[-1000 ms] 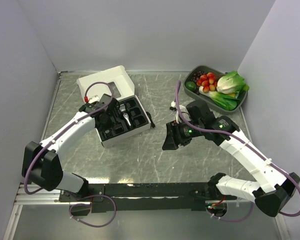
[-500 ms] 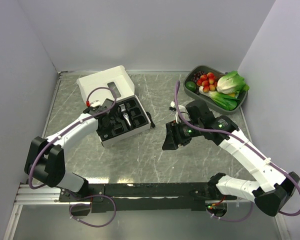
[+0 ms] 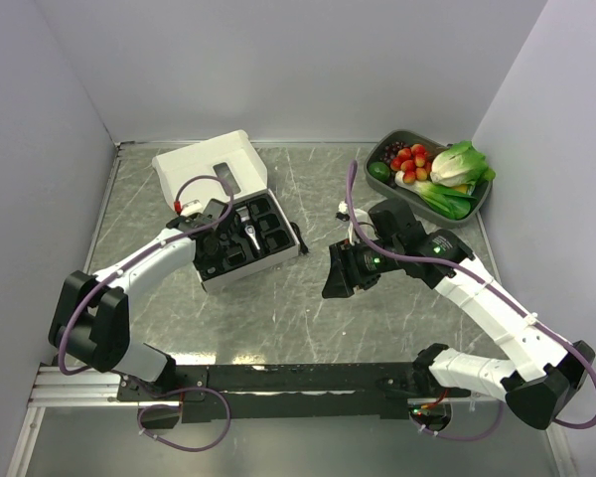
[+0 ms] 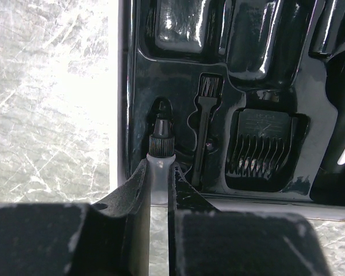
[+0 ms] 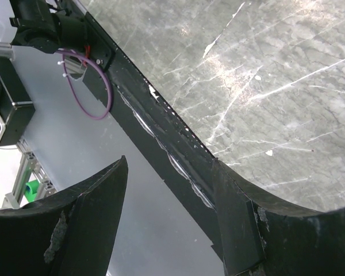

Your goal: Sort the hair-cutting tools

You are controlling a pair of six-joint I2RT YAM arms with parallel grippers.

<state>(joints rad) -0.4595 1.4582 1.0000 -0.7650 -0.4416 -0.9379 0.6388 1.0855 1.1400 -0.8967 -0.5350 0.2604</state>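
Next, my left gripper lets go of the bottle, closes its fingers and pushes the bottle (image 4: 161,168) down, because the clear bottle's black cap (image 4: 162,145) is already in the tray's narrow slot and the bottle only needs pressing in.
My left gripper (image 4: 158,168) is shut on a small clear bottle with a black cap (image 4: 160,141). It holds the bottle with its cap already in a narrow slot at the left end of the black moulded tray (image 4: 135,86). A small black brush (image 4: 205,123) and a black comb attachment (image 4: 263,150) lie in the tray's recesses. The black hair clipper (image 4: 340,146) lies at the tray's right side. In the top view the left gripper (image 3: 212,238) is at the tray's left end and the clipper (image 3: 248,232) lies in the middle. My right gripper (image 3: 338,283) is open and empty, well to the right of the tray.
The white cardboard box (image 3: 211,169) stands open behind the tray. A grey bowl (image 3: 389,147) of vegetables and fruit sits at the back right. The black rail (image 5: 161,138) at the table's near edge shows in the right wrist view.
My left gripper has come down slightly over the tray's left end. The right arm has not moved.
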